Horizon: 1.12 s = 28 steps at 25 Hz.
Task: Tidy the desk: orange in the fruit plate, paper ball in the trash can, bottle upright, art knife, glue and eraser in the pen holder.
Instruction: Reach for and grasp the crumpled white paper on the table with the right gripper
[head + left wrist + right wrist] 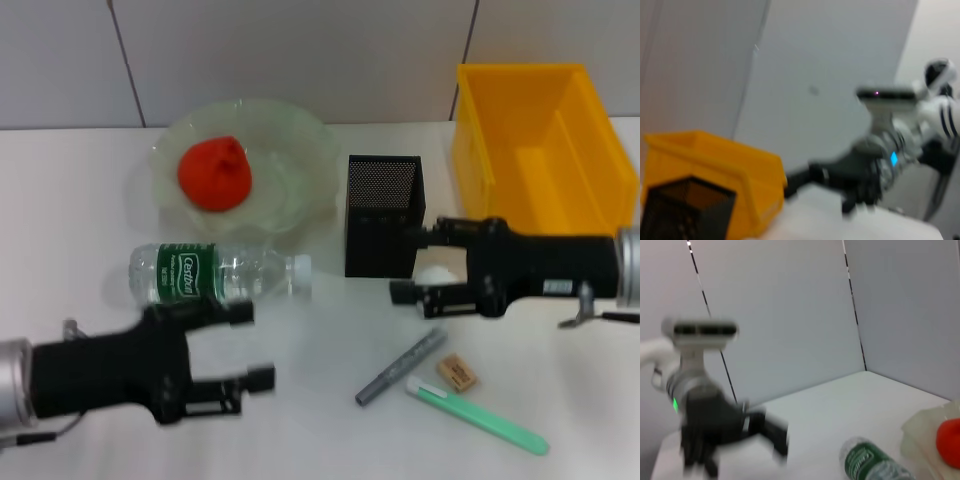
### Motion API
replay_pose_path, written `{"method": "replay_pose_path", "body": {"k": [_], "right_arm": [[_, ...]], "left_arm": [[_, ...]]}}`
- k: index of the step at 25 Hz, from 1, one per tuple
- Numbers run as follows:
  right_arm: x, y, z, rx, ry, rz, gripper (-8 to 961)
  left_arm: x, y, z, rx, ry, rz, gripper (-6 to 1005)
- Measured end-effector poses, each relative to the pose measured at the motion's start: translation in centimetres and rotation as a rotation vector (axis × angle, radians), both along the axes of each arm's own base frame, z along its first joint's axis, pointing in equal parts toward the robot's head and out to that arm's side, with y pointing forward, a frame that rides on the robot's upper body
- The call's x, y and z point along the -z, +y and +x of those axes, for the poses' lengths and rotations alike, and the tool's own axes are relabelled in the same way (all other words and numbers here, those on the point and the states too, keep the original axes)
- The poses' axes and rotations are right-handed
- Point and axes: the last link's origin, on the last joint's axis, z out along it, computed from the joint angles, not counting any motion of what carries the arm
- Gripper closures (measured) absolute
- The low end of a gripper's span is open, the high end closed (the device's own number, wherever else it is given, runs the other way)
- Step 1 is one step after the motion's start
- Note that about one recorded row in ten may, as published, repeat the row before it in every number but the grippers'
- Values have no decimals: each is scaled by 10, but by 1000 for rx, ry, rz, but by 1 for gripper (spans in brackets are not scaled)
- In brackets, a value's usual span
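The white paper ball (436, 276) is far below my right gripper, which points level, so next I pull the gripper back toward the yellow bin and tip its fingers down beside the ball (441, 278).
In the head view the orange (214, 173) lies on the pale green fruit plate (300, 150). The water bottle (215, 272) lies on its side in front of the plate. My left gripper (258, 345) is open and empty, just in front of the bottle. My right gripper (404, 265) is open beside the black mesh pen holder (383, 215), with the white paper ball (437, 273) on the table below it. The grey marker pen (402, 367), the eraser (457, 372) and the green art knife (480, 420) lie on the table in front of it.
The yellow bin (540, 150) stands at the back right, next to the pen holder. The left wrist view shows the bin (715, 165) and the pen holder (685, 210). The right wrist view shows the bottle (870, 462) and the orange (949, 440).
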Motion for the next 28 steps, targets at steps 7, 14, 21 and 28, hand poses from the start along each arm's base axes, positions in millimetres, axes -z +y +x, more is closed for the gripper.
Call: {"method": "replay_pose_path", "body": {"k": [7, 14, 21, 28], "right_arm": [[-36, 17, -45, 102, -102, -129, 124], [-50, 26, -92, 138, -362, -229, 125], [-43, 40, -95, 321, -594, -236, 125], [-31, 46, -84, 407, -770, -170, 125]], "left_arm": [[15, -11, -4, 43, 55, -35, 175], [19, -12, -8, 32, 67, -22, 176], [22, -12, -7, 27, 66, -21, 176], [22, -10, -7, 22, 71, -12, 176]]}}
